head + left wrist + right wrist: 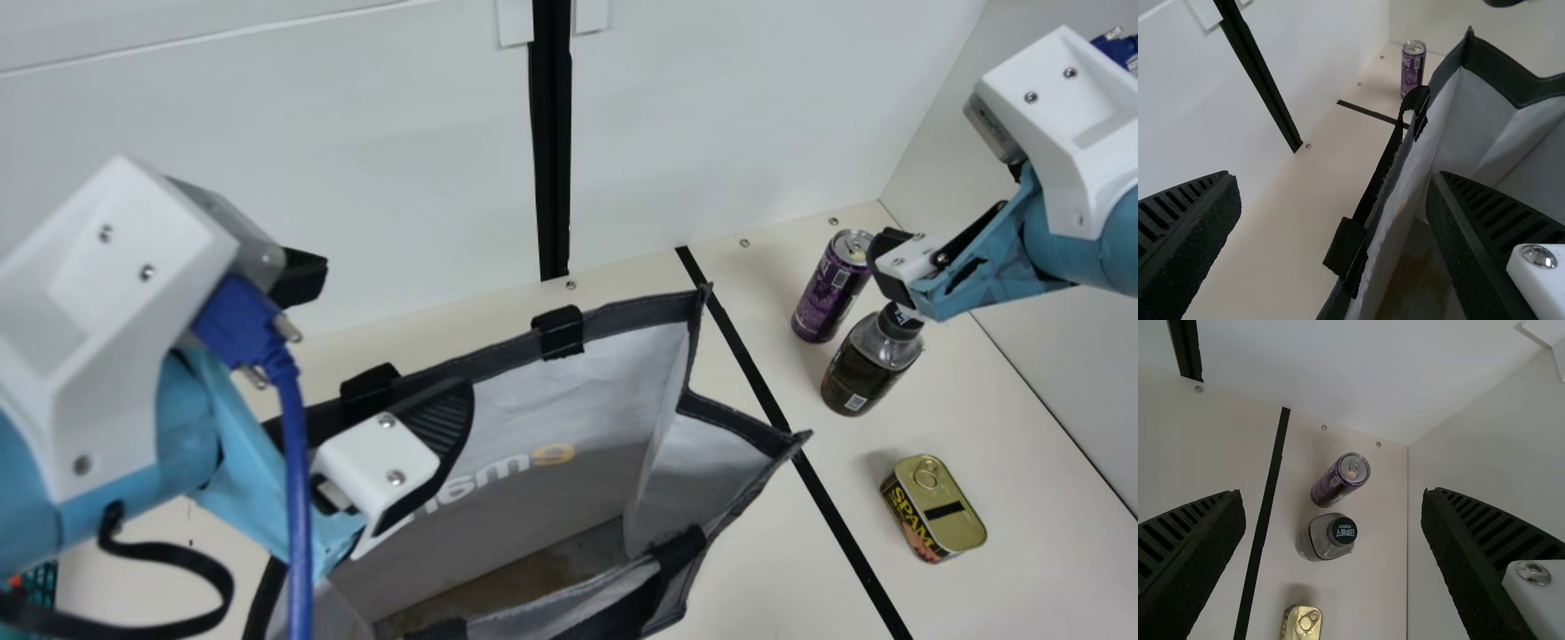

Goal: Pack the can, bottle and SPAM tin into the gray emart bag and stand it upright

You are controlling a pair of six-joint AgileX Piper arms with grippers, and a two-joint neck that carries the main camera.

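The whole bag will tip over and come along when its far rim is pulled by the robot, because the gray bag's bottom can be seen empty between thin sides.
My left gripper stands open at the far rim of the gray bag, one finger over the bag's mouth. In the left wrist view the bag's rim and strap run between the spread fingers of the gripper. The bag is upright with its mouth spread. Right of it stand the purple can, the dark bottle and the SPAM tin. My right gripper is above the can and bottle; in its wrist view it is open, with the can and bottle below.
A black tape line crosses the table between the bag and the three items. White walls rise behind and at the right. A blue cable hangs by my left wrist.
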